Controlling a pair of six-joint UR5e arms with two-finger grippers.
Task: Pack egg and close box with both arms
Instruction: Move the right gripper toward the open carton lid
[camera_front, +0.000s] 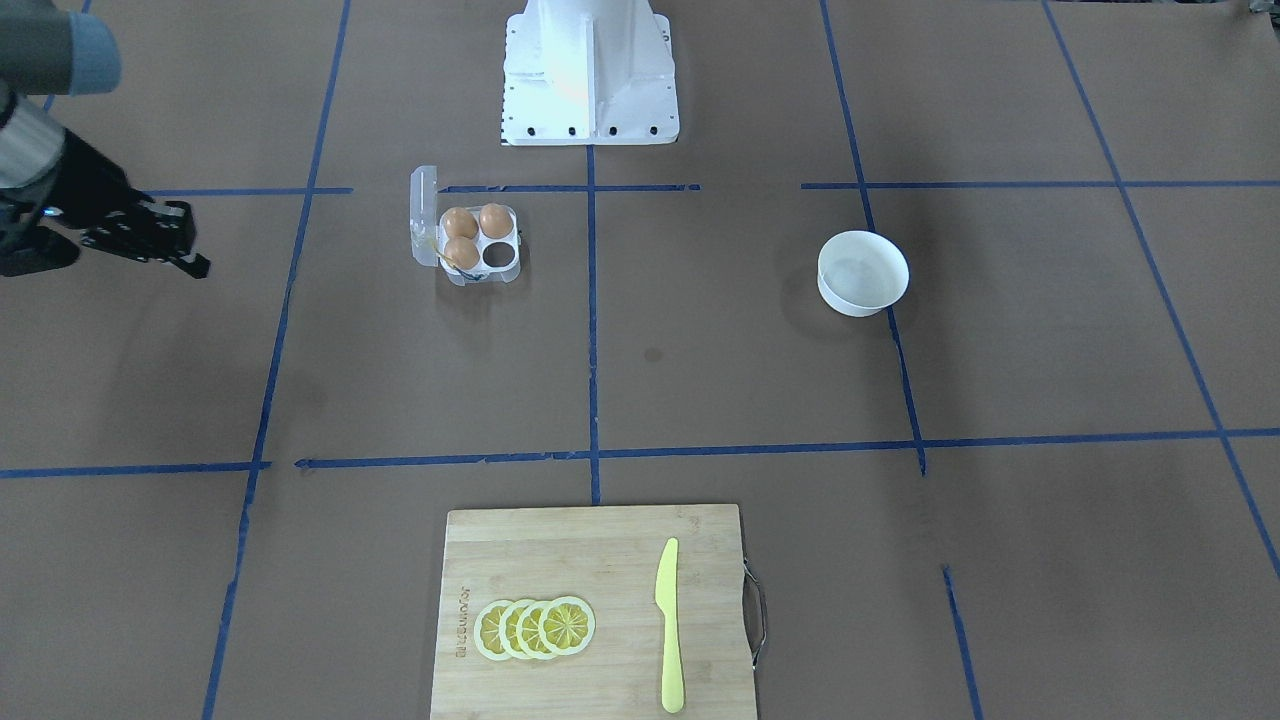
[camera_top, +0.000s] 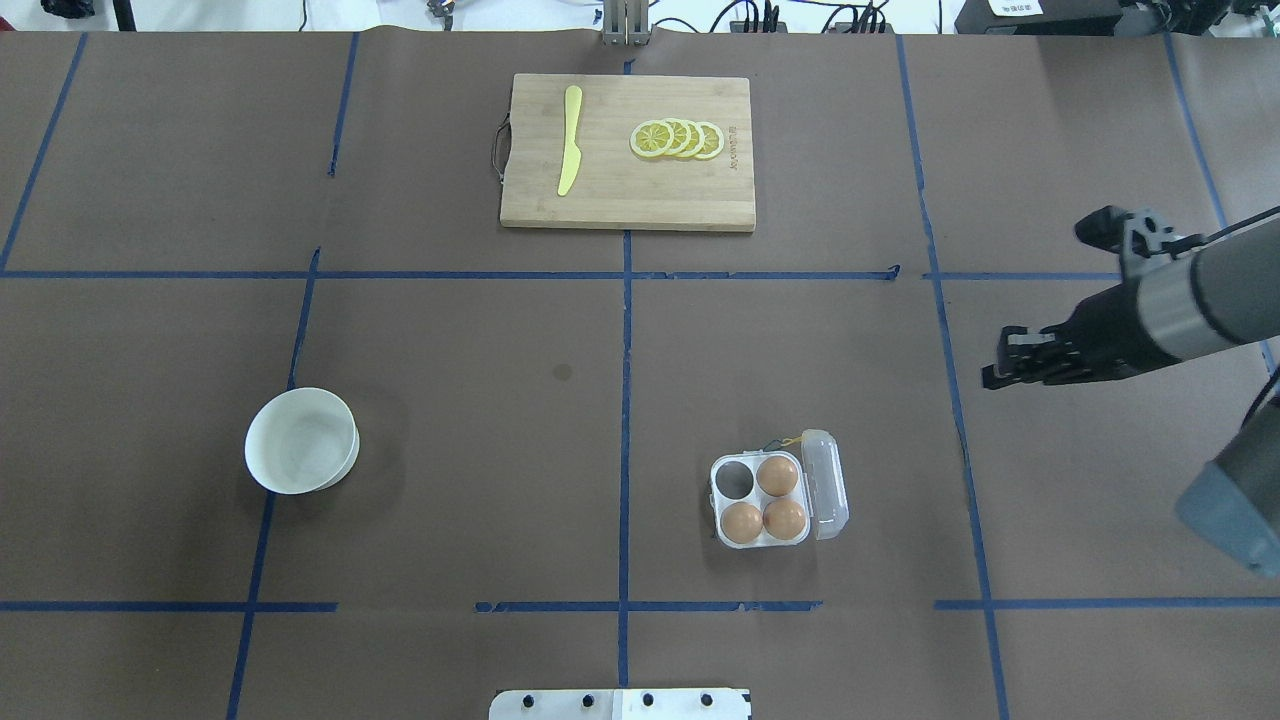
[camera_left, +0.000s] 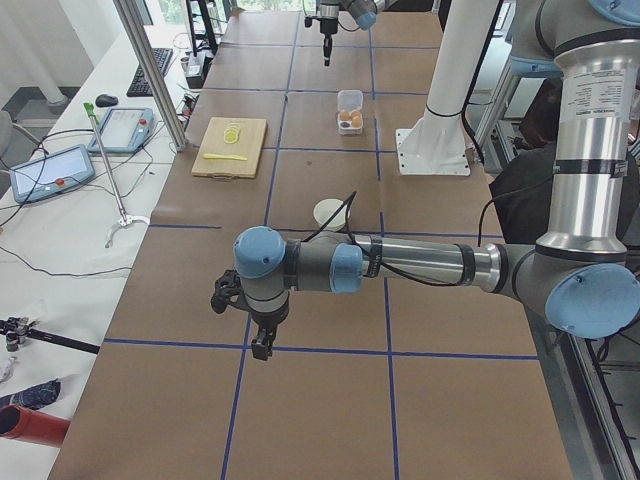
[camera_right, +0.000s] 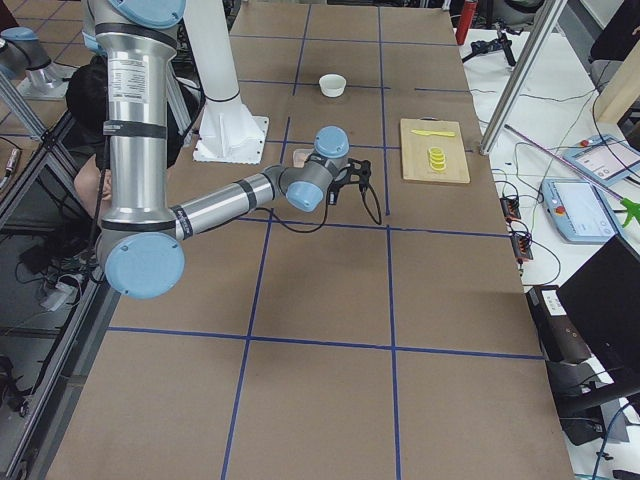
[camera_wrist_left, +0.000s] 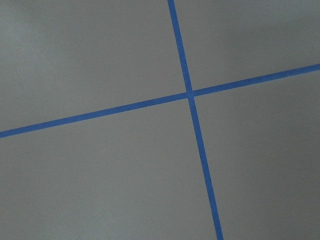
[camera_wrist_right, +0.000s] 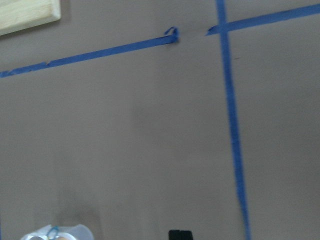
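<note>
The egg carton's open lid faces my right gripper, which should push its outside shut.
The clear egg carton (camera_top: 722, 505) stands right of the table's middle, lid (camera_top: 826, 484) open to its right. Three orange-brown eggs (camera_top: 777, 476) fill three cells; the far-left cell (camera_top: 734, 481) is empty. It also shows in the front view (camera_front: 505, 262) and at the bottom of the right wrist view (camera_wrist_right: 55, 232). My right gripper (camera_top: 990, 375) hovers right of and beyond the carton, apart from it. Its fingertips (camera_wrist_right: 180, 235) look shut and empty. My left gripper (camera_left: 262, 345) hangs over the table's left end, far from the carton; I cannot tell whether it is open.
An empty white bowl (camera_top: 300, 440) sits on the left half. A wooden cutting board (camera_top: 620, 200) at the far edge carries lemon slices (camera_top: 678, 139) and a yellow knife (camera_top: 570, 150). The white pedestal (camera_front: 590, 70) stands at the near edge.
</note>
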